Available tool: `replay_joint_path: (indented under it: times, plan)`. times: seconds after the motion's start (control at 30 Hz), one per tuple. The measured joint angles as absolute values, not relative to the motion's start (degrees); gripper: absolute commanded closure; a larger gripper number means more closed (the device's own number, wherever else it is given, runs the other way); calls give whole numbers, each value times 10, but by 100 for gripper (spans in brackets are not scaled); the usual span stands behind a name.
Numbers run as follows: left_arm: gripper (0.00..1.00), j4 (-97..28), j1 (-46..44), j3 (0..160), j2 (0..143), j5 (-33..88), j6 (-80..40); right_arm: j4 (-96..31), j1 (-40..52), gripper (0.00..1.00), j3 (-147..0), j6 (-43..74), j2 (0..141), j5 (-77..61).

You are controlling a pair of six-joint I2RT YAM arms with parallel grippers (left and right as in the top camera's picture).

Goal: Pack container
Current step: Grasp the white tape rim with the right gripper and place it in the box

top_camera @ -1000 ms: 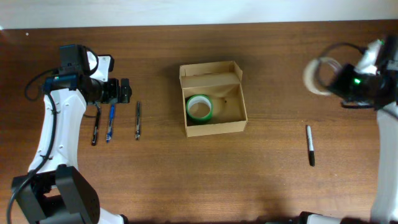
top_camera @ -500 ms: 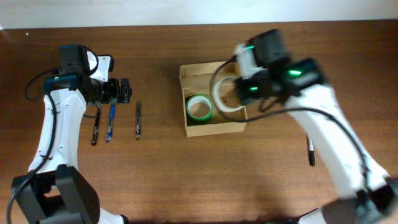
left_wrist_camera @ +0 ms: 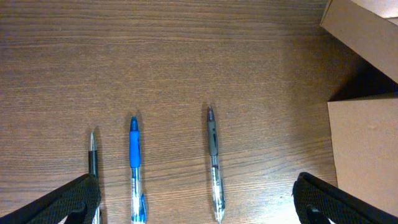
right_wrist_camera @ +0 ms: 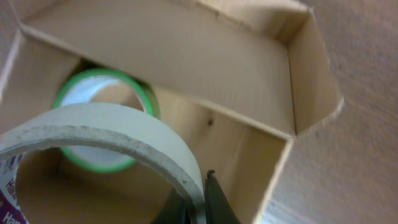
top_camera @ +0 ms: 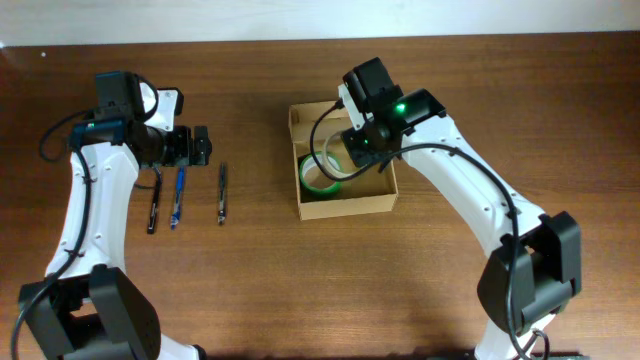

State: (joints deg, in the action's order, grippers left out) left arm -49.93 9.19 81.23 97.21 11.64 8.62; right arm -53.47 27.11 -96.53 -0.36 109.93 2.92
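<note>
I should keep lowering the beige roll (top_camera: 328,156), which hangs flat above the box, toward the green roll (top_camera: 313,177) with my right gripper and let go of it stacked there.
The container (top_camera: 350,204), an open tan cardboard box with its lid flap up at the back, sits mid-table. A green tape roll (top_camera: 318,176) lies inside on the left. My right gripper (top_camera: 354,148) is shut on a beige masking tape roll (top_camera: 324,140), holding it over the box opening. In the right wrist view the fingers (right_wrist_camera: 199,200) pinch the beige roll's wall (right_wrist_camera: 112,127) above the green roll (right_wrist_camera: 142,94) and the box wall (right_wrist_camera: 186,56). My left gripper (top_camera: 192,147) is open and empty above the pens.
Three pens lie side by side left of the box: black (top_camera: 153,208), blue (top_camera: 178,200) and grey (top_camera: 222,194). In the left wrist view they are black (left_wrist_camera: 92,157), blue (left_wrist_camera: 134,163) and grey (left_wrist_camera: 214,155), between the open fingers (left_wrist_camera: 198,190), with the box (left_wrist_camera: 367,149) at right.
My right arm swung from the far right of the table to over the box, carrying the beige tape roll, and lowered it toward the opening. The left arm has not moved.
</note>
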Motion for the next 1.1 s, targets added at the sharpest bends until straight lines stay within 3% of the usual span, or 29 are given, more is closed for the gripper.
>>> replay_joint_path:
  times: [1.1]
  plan:
    - [1,-500,92,812,972,116,86,-480,317,95,-965,43,1199,10]
